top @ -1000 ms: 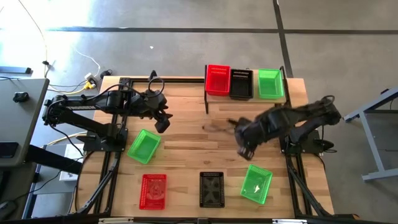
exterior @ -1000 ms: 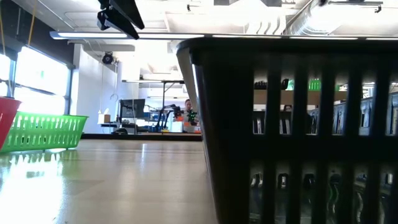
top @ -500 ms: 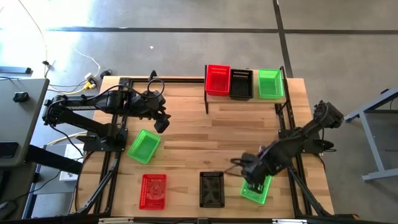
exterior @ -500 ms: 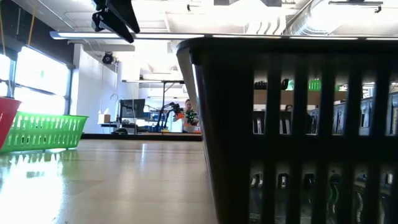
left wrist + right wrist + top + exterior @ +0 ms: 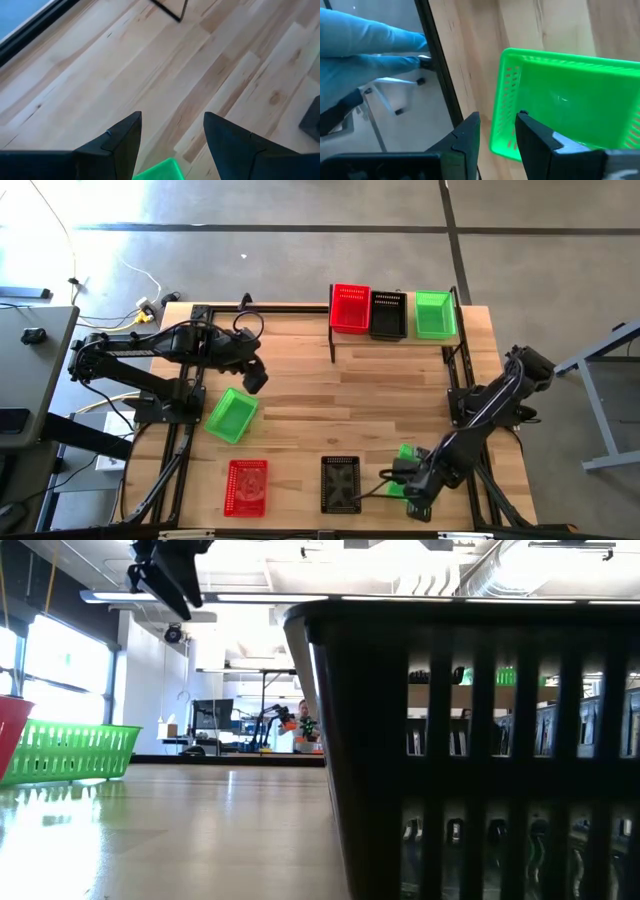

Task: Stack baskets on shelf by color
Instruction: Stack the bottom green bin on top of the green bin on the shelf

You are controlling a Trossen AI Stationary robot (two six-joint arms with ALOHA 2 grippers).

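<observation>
My right gripper's open fingers are on either side of the green basket's short end (image 5: 507,97). The gripper should keep going down until the green basket's rim (image 5: 496,114) is deep in the gap between the fingers, and then close.
My right gripper (image 5: 497,127) is open, low over the green basket (image 5: 565,105) near the table's near right corner. One finger is outside the basket's short end wall (image 5: 504,100) and one inside. In the high view the arm (image 5: 440,465) hides most of that basket (image 5: 405,452). My left gripper (image 5: 172,132) is open and hovers above the table just beyond a second green basket (image 5: 231,416). A red basket (image 5: 247,486) and a black basket (image 5: 340,483) lie near the near edge. On the shelf (image 5: 392,340) stand red (image 5: 350,308), black (image 5: 388,314) and green (image 5: 434,314) baskets. My right gripper comes slanting down from above at the green basket's short end wall (image 5: 501,85), one finger (image 5: 532,135) inside the basket and one (image 5: 467,135) outside. Whether either finger touches the wall, I cannot tell. The basket rests flat on the table.
A black frame rail (image 5: 437,65) runs along the table edge right beside the right gripper. The low view is mostly filled by the black basket (image 5: 480,740), with the green basket (image 5: 70,750) and a red one (image 5: 8,735) at its left. Bare wood lies mid-table (image 5: 340,400).
My right arm has swung from the table's middle toward the near edge and down onto the near-right green basket, now covering most of it. My left gripper has edged a little toward the table's left. No basket has moved.
</observation>
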